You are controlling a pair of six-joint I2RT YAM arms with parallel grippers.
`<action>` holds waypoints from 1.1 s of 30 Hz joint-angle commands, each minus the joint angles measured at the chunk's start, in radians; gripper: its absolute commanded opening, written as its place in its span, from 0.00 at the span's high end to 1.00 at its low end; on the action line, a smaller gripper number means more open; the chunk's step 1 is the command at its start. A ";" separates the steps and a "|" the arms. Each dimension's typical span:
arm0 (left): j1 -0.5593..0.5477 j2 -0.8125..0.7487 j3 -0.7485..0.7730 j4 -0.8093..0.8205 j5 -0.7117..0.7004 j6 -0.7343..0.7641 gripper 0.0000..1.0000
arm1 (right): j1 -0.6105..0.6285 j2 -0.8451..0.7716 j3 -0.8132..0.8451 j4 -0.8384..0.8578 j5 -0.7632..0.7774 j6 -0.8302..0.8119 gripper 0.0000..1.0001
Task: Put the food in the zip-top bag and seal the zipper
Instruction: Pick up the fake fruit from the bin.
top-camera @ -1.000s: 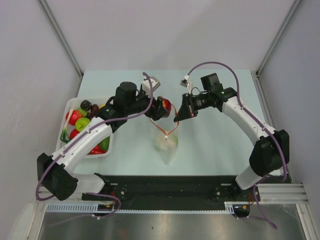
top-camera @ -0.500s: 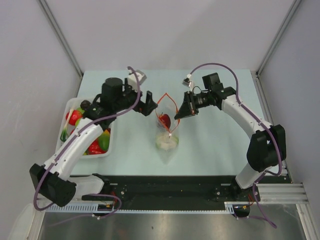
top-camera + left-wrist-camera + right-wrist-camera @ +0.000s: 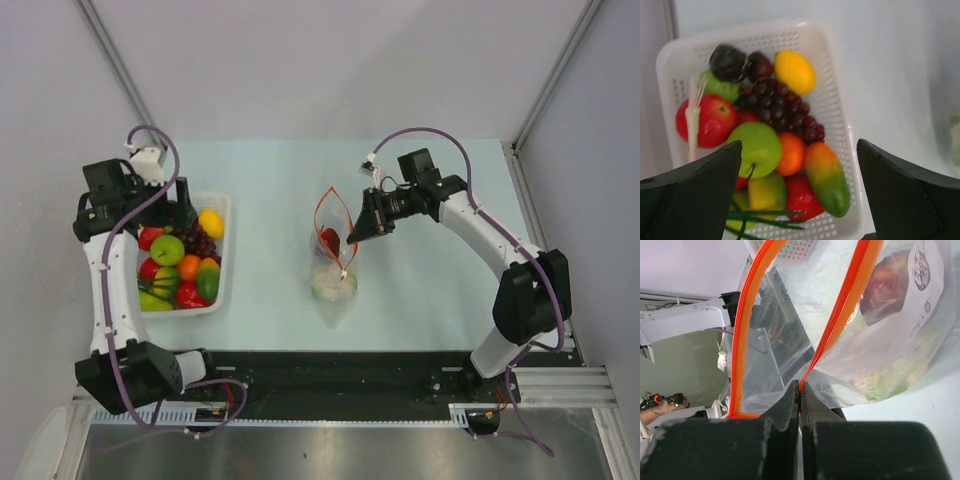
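Note:
I should keep lowering my open left gripper over the green apple point(image 3: 167, 250), which sits under it on top of the other fruit, until the fingers are on either side of the apple point(image 3: 755, 149), and then close them.
The zip-top bag point(image 3: 335, 262) stands mid-table with its mouth held open. A red piece point(image 3: 329, 238) and a whitish lump point(image 3: 331, 284) lie inside it. My right gripper point(image 3: 353, 236) is shut on the orange-red zipper point(image 3: 840, 310) at the mouth's right edge. In the right wrist view the strip runs up from between the closed fingertips point(image 3: 800, 387). My left gripper point(image 3: 180, 214) is open and empty above the white tray point(image 3: 222, 205). The left wrist view shows the food there: green apple point(image 3: 759, 148), orange point(image 3: 791, 152), yellow lemon point(image 3: 794, 72), dark grapes point(image 3: 787, 108), a green-orange mango point(image 3: 827, 177).
The white tray sits at the table's left edge near the left wall. The black rail point(image 3: 330, 375) with both arm bases runs along the near edge. The pale table surface point(image 3: 450, 290) lies around the bag.
My left arm has swung from over the bag mouth back to the tray. The red piece it held there now lies inside the bag. My right gripper keeps its hold on the zipper.

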 commanded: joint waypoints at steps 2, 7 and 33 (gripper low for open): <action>0.152 0.069 0.047 -0.143 0.017 0.192 0.01 | 0.011 -0.043 0.000 -0.020 0.027 -0.035 1.00; 0.166 0.130 0.038 -0.183 -0.026 0.278 0.03 | 0.015 -0.039 0.000 -0.032 0.035 -0.050 1.00; 0.033 0.236 -0.206 0.140 -0.420 0.092 0.00 | 0.029 -0.037 -0.001 -0.044 0.049 -0.058 1.00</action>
